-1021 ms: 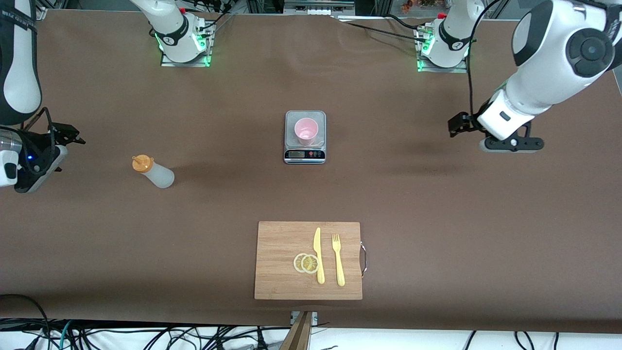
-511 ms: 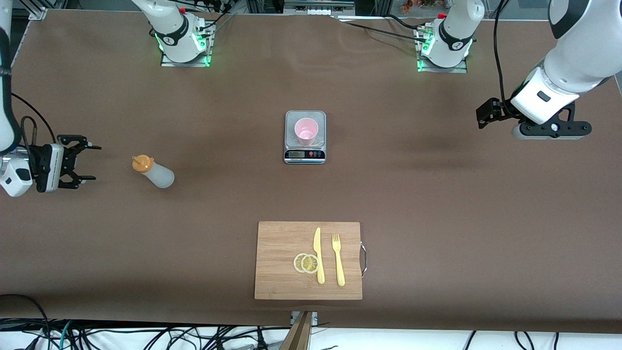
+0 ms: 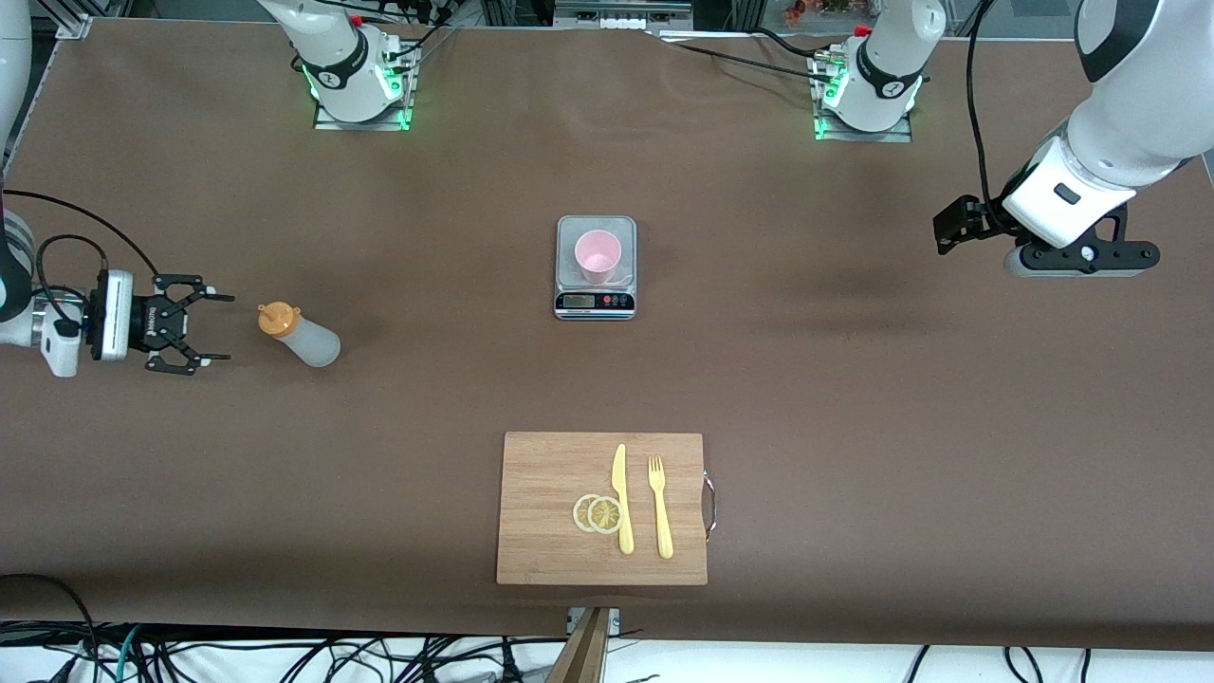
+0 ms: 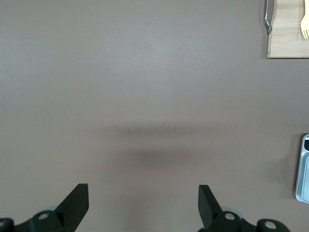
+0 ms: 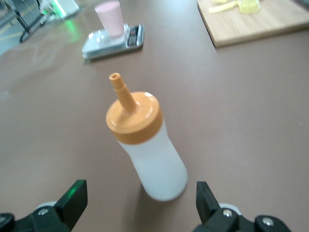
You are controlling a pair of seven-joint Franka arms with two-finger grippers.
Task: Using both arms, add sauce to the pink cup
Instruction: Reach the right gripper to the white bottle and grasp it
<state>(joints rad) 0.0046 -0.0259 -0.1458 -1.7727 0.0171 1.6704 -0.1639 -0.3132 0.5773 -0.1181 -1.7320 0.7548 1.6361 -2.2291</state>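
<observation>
The sauce bottle (image 3: 298,332) is upright and centred in front of the open fingers. My right gripper keeps going toward its whitish body (image 3: 315,343) until the fingers are on both sides of it.
The sauce bottle (image 3: 302,339), whitish with an orange cap and nozzle, stands upright on the brown table toward the right arm's end. My right gripper (image 3: 221,327) slants down toward it from just beside it, open and empty, with its fingers pointing at the bottle. In the right wrist view the bottle (image 5: 148,153) stands close ahead between the open fingers of the right gripper (image 5: 140,194). The pink cup (image 3: 597,254) stands on a small scale (image 3: 595,302) at mid-table and also shows in the right wrist view (image 5: 109,17). My left gripper (image 3: 1081,259) hangs open over bare table, shown empty in the left wrist view (image 4: 142,194).
A wooden cutting board (image 3: 550,531) with a yellow knife (image 3: 620,498), a fork (image 3: 660,507) and lemon slices (image 3: 597,513) lies nearer the front camera than the scale. The left wrist view shows the board's corner (image 4: 285,46) and the scale's edge (image 4: 303,169).
My right gripper has swung partway up, still tilted down, and moved in toward the sauce bottle. My left arm has lifted and drawn back toward its end of the table.
</observation>
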